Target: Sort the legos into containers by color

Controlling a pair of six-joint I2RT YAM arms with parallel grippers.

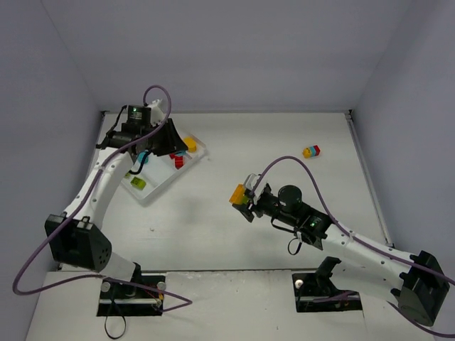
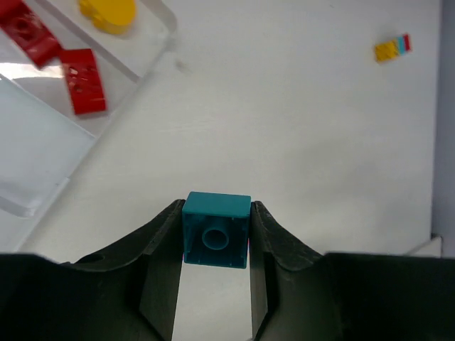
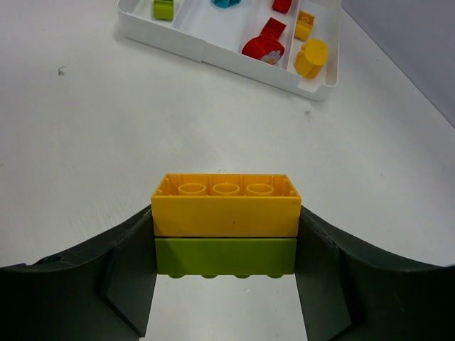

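The teal-blue lego point(image 2: 216, 229) hangs clear of other colors. My left gripper should next move it past the red legos until it reaches the teal compartment's open bottom point(image 1: 158, 170).
A teal-blue lego point(image 2: 217, 229) sits clamped between the fingers of my left gripper point(image 2: 217, 213), which is shut on it above the white tray point(image 2: 131, 82). In the top view the left gripper point(image 1: 174, 142) hovers over the tray's far right end and hides most of that brick. My right gripper point(image 1: 243, 199) is shut on a yellow brick stacked on a lime green one point(image 3: 226, 224), held at mid-table. The tray point(image 3: 213, 55) holds a lime green lego point(image 3: 163, 8), red legos point(image 3: 264, 42) and yellow legos point(image 3: 311, 57) in separate compartments.
A small yellow, teal and red cluster point(image 1: 311, 151) lies alone on the table at the far right, also seen in the left wrist view point(image 2: 393, 47). Grey walls close in the table on three sides. Purple cables loop over both arms.
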